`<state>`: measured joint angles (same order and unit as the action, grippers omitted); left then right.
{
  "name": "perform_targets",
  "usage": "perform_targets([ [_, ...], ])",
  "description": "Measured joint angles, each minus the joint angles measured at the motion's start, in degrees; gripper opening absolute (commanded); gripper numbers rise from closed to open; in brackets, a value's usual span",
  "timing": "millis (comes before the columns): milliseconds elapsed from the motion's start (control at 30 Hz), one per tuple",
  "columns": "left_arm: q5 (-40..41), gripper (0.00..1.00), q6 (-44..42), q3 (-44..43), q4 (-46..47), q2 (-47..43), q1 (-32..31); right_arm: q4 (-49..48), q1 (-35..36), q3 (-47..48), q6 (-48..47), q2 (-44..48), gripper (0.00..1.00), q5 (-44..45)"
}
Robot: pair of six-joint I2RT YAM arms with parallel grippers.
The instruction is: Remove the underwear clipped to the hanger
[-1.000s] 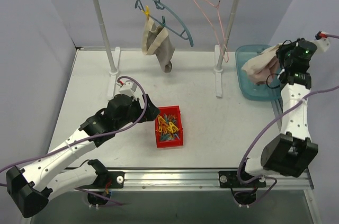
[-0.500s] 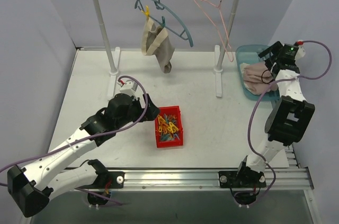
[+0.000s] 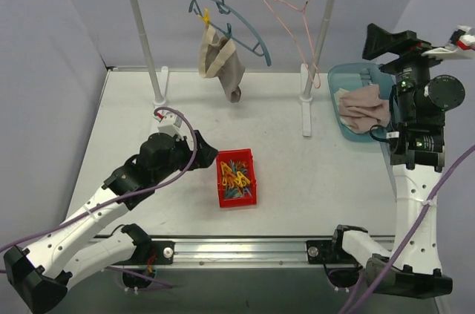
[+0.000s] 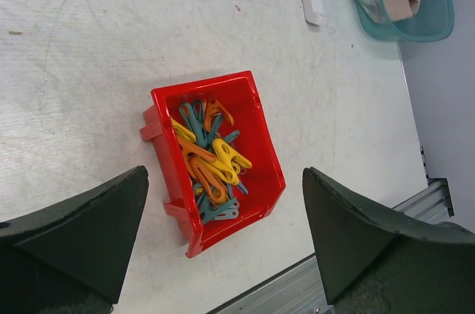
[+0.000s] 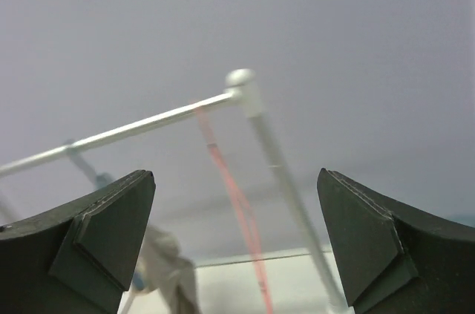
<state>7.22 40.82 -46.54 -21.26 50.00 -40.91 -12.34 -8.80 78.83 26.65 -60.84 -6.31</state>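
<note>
The teal hanger's loose end (image 3: 266, 55) pokes out clear of the beige underwear. My right gripper should keep going toward that end until its fingers take hold of it.
A beige underwear (image 3: 220, 61) hangs from the teal hanger (image 3: 241, 23) on the rail, held by a yellow clip (image 3: 207, 15). It shows blurred at the bottom left of the right wrist view as underwear (image 5: 167, 266). The pink hanger (image 3: 297, 24) next to it is bare. My right gripper (image 3: 369, 41) is raised high by the rack's right post and points at the rail, open and empty (image 5: 234, 180). My left gripper (image 3: 210, 157) hovers low beside the red bin (image 3: 237, 178), open with nothing in it (image 4: 225, 174).
The red bin (image 4: 215, 158) holds several coloured clips. A teal basin (image 3: 349, 76) at the right edge holds a pinkish underwear (image 3: 364, 106). The rack's posts (image 3: 308, 91) and feet stand at the back of the table.
My right gripper opened, left the pinkish underwear in the basin and rose to face the rail. The left arm drew back slightly to the left.
</note>
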Motion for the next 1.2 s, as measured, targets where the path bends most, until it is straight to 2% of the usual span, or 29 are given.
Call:
perform_targets([
  [100, -0.3, 0.94, 0.0, 0.7, 0.0, -0.4, 0.3, -2.4, 5.6, 3.3, -3.8, -2.1, 0.98, -11.8],
  [267, -0.8, 0.94, 0.0, 1.1, 0.0, -1.5, 0.5, 3.7, 18.9, 13.5, -15.5, -15.4, 1.0, -23.1],
  [567, -1.5, 0.94, 0.1, 1.2, 0.1, -5.6, 0.7, 21.5, 31.3, 24.5, -32.2, -32.2, 0.99, -23.4],
  [700, -1.5, 0.94, 0.1, 1.7, 0.1, -6.2, 1.0, 25.0, 35.1, 29.9, -36.3, -35.2, 0.93, -19.5],
  [900, -1.5, 0.94, 0.1, 1.9, 0.0, -6.1, 1.3, 27.2, 40.9, 39.2, -38.5, -43.0, 0.73, -6.8],
  [1000, -1.5, 0.94, 0.1, 1.9, 0.0, -6.1, 1.4, 28.7, 42.0, 42.7, -38.8, -47.7, 0.57, -2.5],
  [1033, -1.5, 0.93, 0.0, 1.9, 0.0, -6.1, 1.5, 29.6, 42.0, 43.5, -38.7, -49.1, 0.39, -1.3],
  [1100, -1.5, 0.94, 0.0, 1.9, -0.1, -6.3, 1.7, 30.8, 42.0, 43.7, -38.9, -50.6, 0.16, 0.2],
  [1133, -1.5, 0.94, 0.0, 1.9, -0.2, -6.5, 1.8, 31.6, 42.0, 44.0, -38.8, -51.1, 0.0, 0.9],
  [1200, -1.5, 0.94, 0.0, 1.9, -0.2, -7.0, 1.9, 31.8, 41.8, 45.0, -37.8, -51.7, 0.0, 2.8],
])
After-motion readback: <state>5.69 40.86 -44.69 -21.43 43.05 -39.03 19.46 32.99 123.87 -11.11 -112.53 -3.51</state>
